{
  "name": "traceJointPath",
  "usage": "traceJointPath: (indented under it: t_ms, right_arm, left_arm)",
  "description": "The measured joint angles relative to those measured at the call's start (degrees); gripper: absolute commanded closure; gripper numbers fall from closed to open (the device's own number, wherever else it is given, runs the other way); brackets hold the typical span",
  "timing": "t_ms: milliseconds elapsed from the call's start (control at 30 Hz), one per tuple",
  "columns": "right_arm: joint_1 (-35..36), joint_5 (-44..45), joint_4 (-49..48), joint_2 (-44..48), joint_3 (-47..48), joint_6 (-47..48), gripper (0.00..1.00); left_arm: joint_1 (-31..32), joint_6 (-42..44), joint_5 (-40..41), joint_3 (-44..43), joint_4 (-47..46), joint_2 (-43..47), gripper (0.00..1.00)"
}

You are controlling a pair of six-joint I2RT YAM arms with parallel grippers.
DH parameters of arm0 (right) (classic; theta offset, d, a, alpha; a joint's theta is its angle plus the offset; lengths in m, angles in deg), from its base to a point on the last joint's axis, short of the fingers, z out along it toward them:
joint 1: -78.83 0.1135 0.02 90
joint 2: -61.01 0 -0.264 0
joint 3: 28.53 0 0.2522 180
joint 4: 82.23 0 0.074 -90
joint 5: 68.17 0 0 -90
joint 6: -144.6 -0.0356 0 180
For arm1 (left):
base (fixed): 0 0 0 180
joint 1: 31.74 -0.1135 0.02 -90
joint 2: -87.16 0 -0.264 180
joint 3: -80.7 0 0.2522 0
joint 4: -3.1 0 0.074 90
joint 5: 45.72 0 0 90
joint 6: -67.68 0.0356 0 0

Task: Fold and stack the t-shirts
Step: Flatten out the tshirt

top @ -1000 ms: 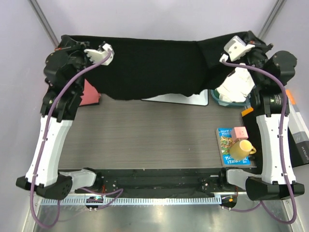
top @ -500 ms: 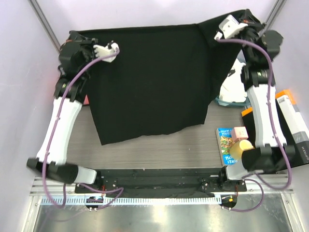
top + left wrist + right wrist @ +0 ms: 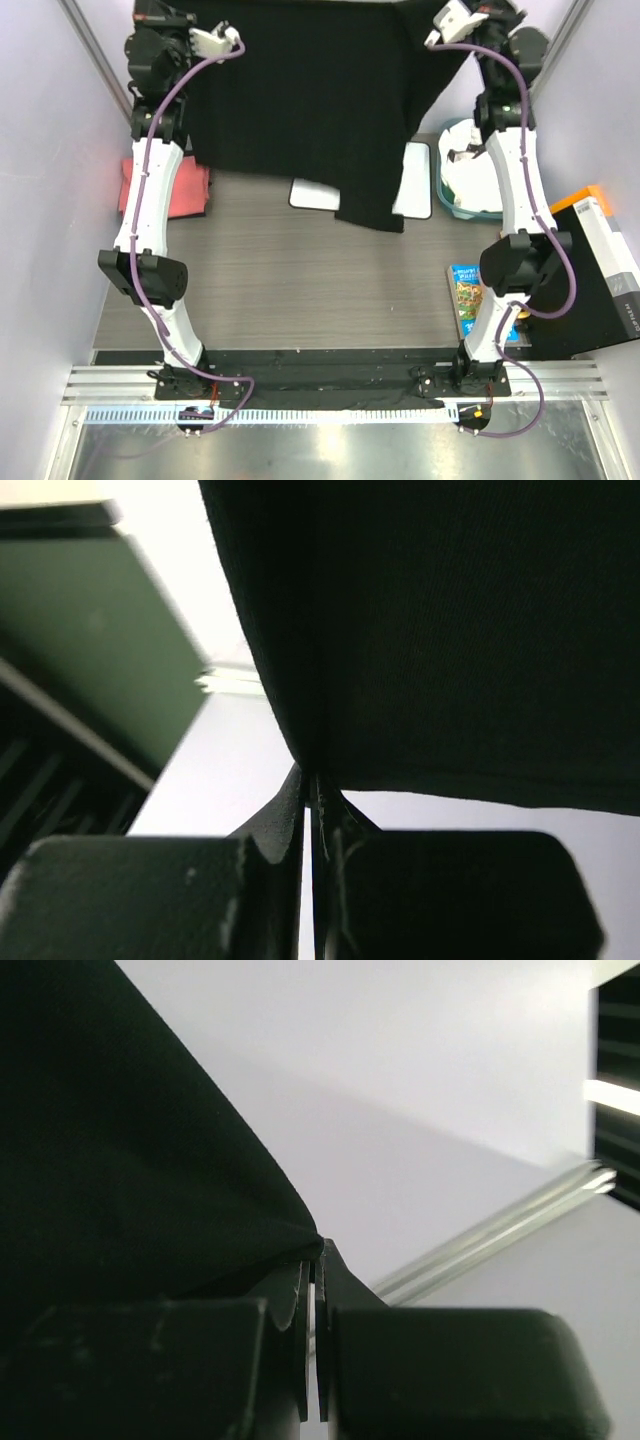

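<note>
I should draw back and down (image 3: 425,308) with my right gripper and my left gripper to lay the black t-shirt's loose end (image 3: 372,208) flat, because it hangs over the white board.
The black t-shirt (image 3: 330,110) hangs spread between both raised arms at the far side, its plain side towards the camera. Its lower tip (image 3: 370,215) reaches down over the white board. My left gripper (image 3: 312,780) is shut on the shirt's upper left corner (image 3: 190,12). My right gripper (image 3: 318,1252) is shut on the upper right corner (image 3: 470,12). In each wrist view the black cloth (image 3: 450,630) (image 3: 120,1160) is pinched at the fingertips. A coral-pink t-shirt (image 3: 185,190) lies at the left. White t-shirts (image 3: 468,170) sit in a teal basket.
A white board with a black rim (image 3: 315,193) lies on the table behind the hanging shirt. The teal basket (image 3: 445,205) stands at the right. A colourful book (image 3: 468,295) lies near the right arm's base. An orange and black box (image 3: 600,260) is at the right edge.
Both arms have stretched up and back, taking the black t-shirt with them. It went from held up over the table to hanging full length, uncovering the coral-pink shirt and the board.
</note>
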Motion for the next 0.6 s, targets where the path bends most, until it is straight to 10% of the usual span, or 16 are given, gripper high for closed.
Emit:
traceJointPath:
  t_ms: [300, 600]
  right_arm:
    - [-1.1, -4.4, -1.9, 18.4, -4.9, 1.6, 0.99]
    - [-2.8, -9.8, 11.8, 40.9, -45.1, 3.9, 0.99]
  left_arm:
    - [-2.0, 0.4, -5.8, 17.4, -17.3, 18.5, 1.00]
    - [-4.9, 4.3, -10.7, 57.9, -15.1, 42.7, 1.00]
